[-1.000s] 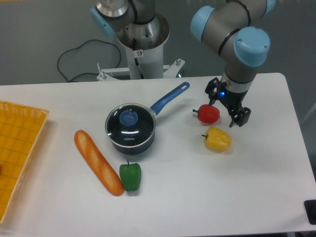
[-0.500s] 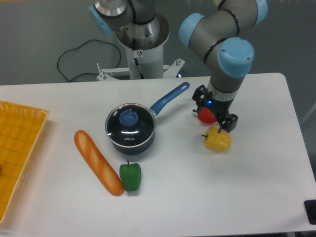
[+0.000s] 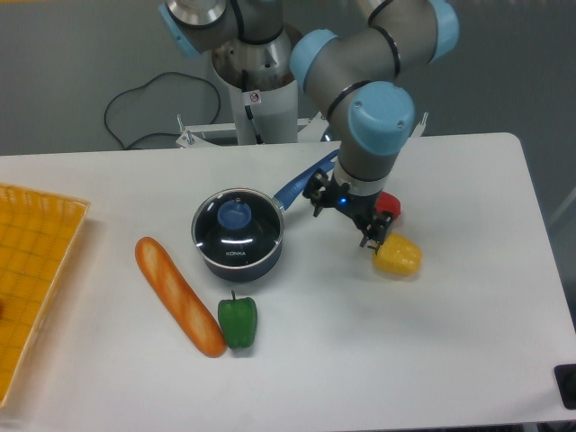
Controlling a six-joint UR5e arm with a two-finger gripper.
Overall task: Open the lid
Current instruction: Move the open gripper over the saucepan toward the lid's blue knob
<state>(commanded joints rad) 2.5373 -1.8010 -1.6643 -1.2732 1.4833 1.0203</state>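
Observation:
The clear glass shows only an even dark inside [image 3: 262,227], so I should expect an empty saucepan [image 3: 241,271] when I lift the lid by its knob.
The lid [image 3: 238,230], clear glass with a metal rim and a blue knob [image 3: 236,215] in its centre, rests flat on the dark blue saucepan [image 3: 239,255] left of the table's middle. The pan's long blue handle [image 3: 301,183] points up and to the right. My gripper [image 3: 346,217] hangs to the right of the pot, just past the handle, with its fingers spread open and nothing between them. It is apart from the lid by about a pot's width.
A yellow pepper [image 3: 399,255] and a red pepper [image 3: 388,206] lie right beside the gripper. A baguette [image 3: 178,295] and a green pepper [image 3: 238,320] lie in front of the pot. An orange basket [image 3: 27,270] sits at the left edge.
The arm has swung left across the table, carrying the open gripper from beyond the red pepper toward the pot's handle. Lid, pot and vegetables have stayed put.

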